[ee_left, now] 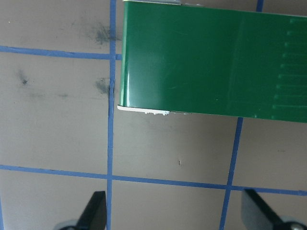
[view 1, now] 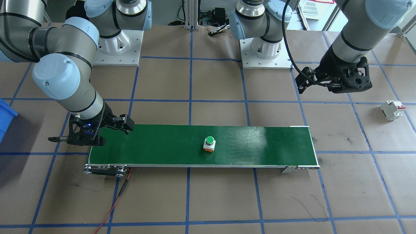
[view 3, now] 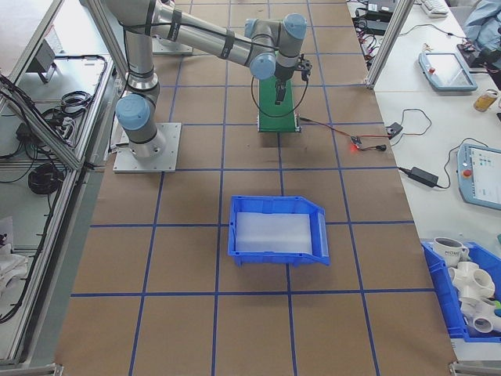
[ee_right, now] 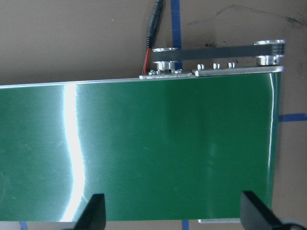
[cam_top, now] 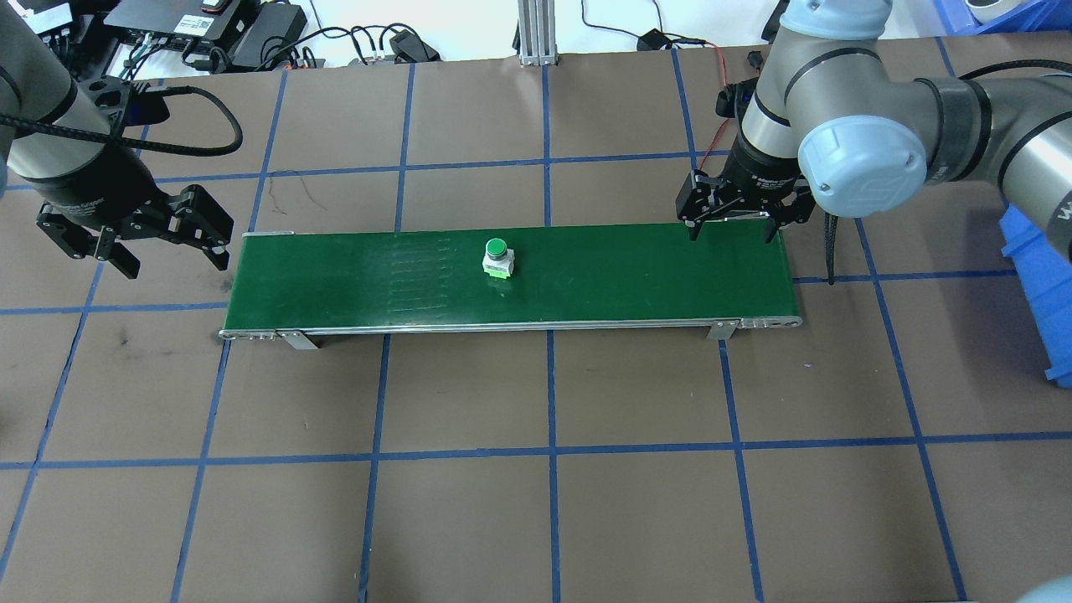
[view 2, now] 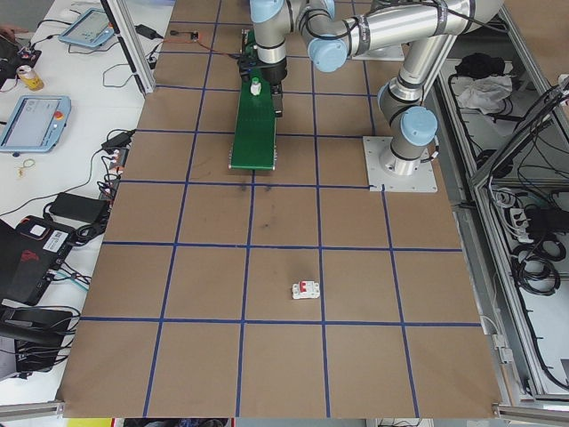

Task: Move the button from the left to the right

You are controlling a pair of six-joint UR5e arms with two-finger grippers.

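I expect the button (view 1: pixel 209 143) will tip onto its side when I let go of it in the blue bin, because it stands tall on a narrow orange base (view 1: pixel 208 150).
The button (view 1: pixel 209 143) (cam_top: pixel 497 258), a green cap on a white body with an orange base, stands upright near the middle of the green conveyor belt (view 1: pixel 260 146) (cam_top: pixel 628 276). My left gripper (cam_top: pixel 173 261) (ee_left: pixel 175 215) hangs open and empty just off the belt's left end, well away from the button. My right gripper (cam_top: pixel 730 233) (ee_right: pixel 175 215) is open and empty above the belt's right end. Neither wrist view shows the button; each shows only an end of the belt (ee_left: pixel 216 57) (ee_right: pixel 168 153).
A white circuit breaker (view 1: pixel 392 110) (view 2: pixel 305 290) with a red toggle lies on the table beyond the left arm. A blue bin (view 3: pixel 278 229) (cam_top: pixel 1038 276) sits off the belt's right end. A red-black cable (view 1: pixel 118 195) trails from the belt's motor end.
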